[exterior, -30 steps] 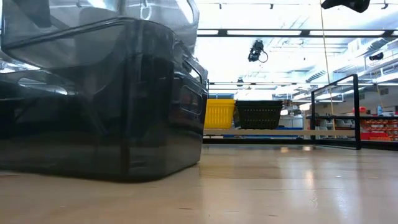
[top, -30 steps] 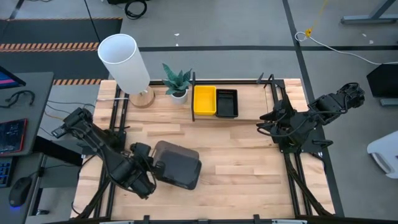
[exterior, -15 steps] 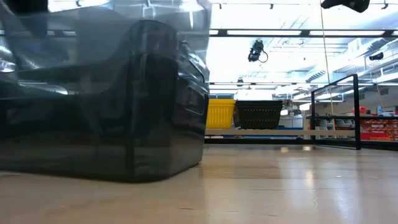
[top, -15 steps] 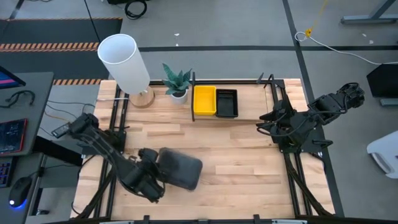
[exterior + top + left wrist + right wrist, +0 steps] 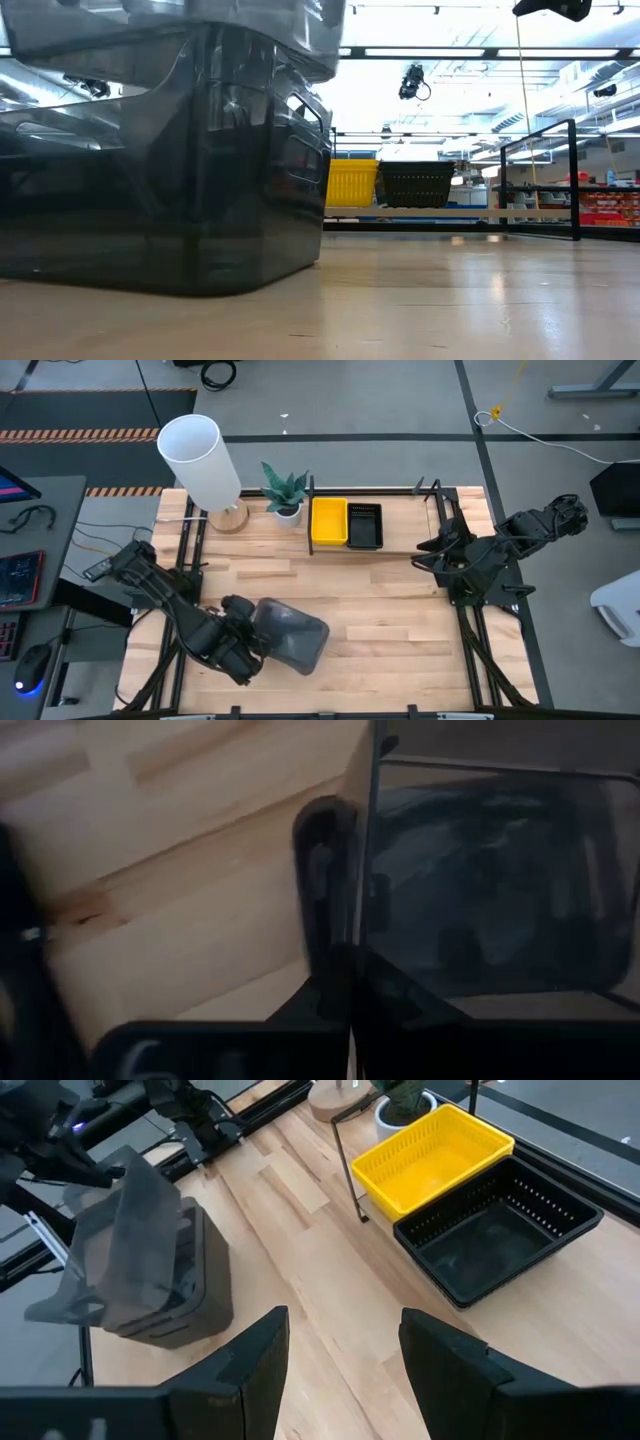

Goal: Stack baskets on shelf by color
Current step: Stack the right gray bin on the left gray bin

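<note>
I should use my left gripper to lower the tilted basket into the grey stack (image 5: 294, 640) and slide both to the table's middle (image 5: 352, 635), because the stack is far from my right gripper.
My left gripper (image 5: 243, 643) is shut on a smooth dark grey translucent basket (image 5: 293, 635), the top one of a grey stack near the table's near-left. That basket is tilted above the lower grey baskets (image 5: 190, 1295), which stand on the tabletop. In the low view the raised basket (image 5: 200, 20) hangs over the stack (image 5: 160, 190). A yellow basket (image 5: 328, 521) and a black perforated basket (image 5: 364, 526) sit side by side on the shelf (image 5: 405, 532). My right gripper (image 5: 340, 1350) hovers open above the table's right side, far from all the baskets. My left gripper holds the top grey basket by its side wall at the rim (image 5: 368, 840). One finger (image 5: 322, 860) is outside the wall; the other stands inside, dimly seen through the plastic. It comes from the table's left. The basket is tilted, partly raised off the stack.
A white lamp (image 5: 200, 460) and a small potted plant (image 5: 285, 492) stand at the far-left edge beside the shelf. Black metal bars (image 5: 312, 510) frame the shelf. Bare tabletop (image 5: 380, 620) lies between the grey stack and the right arm.
My left gripper has shifted slightly toward the table's near edge and turned. The top grey basket has tipped up and risen off the lower ones, which stay where they were. The right arm has kept still.
</note>
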